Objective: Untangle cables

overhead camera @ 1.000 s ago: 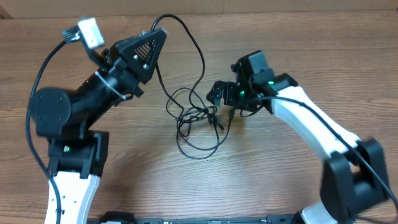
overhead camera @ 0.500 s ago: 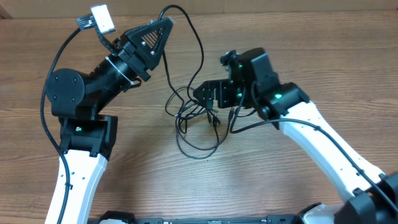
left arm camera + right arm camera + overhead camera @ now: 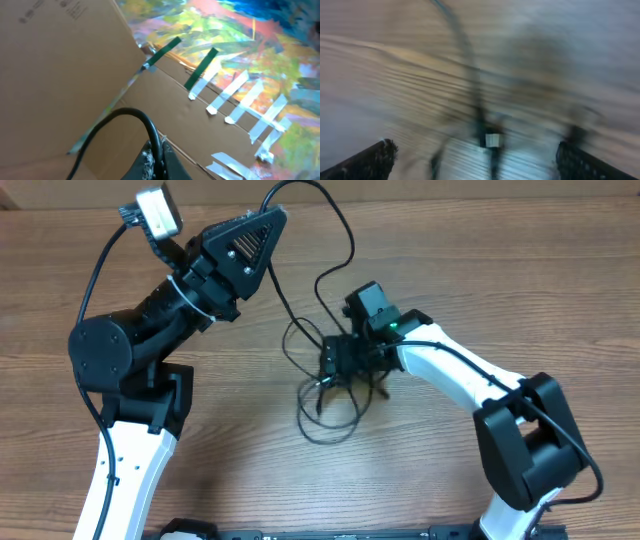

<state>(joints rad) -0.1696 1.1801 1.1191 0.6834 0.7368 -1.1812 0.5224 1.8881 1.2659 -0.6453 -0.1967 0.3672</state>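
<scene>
I should grip the other cable's loops (image 3: 330, 441) with my right gripper and pull them away from my left gripper, because my left gripper's raised cable still runs into the tangle (image 3: 312, 338).
The cables lie as a loose black tangle (image 3: 305, 405) on the wooden table (image 3: 520, 270), about at its middle. One cable (image 3: 345, 230) rises from the tangle in a tall loop to my left gripper (image 3: 272, 218), which is lifted at the back and shut on it. In the left wrist view that cable (image 3: 131, 113) arcs out from between the closed fingers (image 3: 172, 165). My right gripper (image 3: 333, 365) hangs open right over the tangle. Its wrist view is blurred. A cable with a silver-white plug (image 3: 493, 140) shows between the wide-apart fingers (image 3: 375, 160).
A cardboard wall (image 3: 60, 65) with green and white tape strips (image 3: 200, 67) and a brightly painted sheet (image 3: 250, 35) fills the left wrist view. The left arm's thick wire with its white block (image 3: 160, 215) sticks out at the back left.
The left gripper has carried its cable higher and to the right, stretching the loop. The right arm has swung left and down onto the tangle, which has shifted slightly.
</scene>
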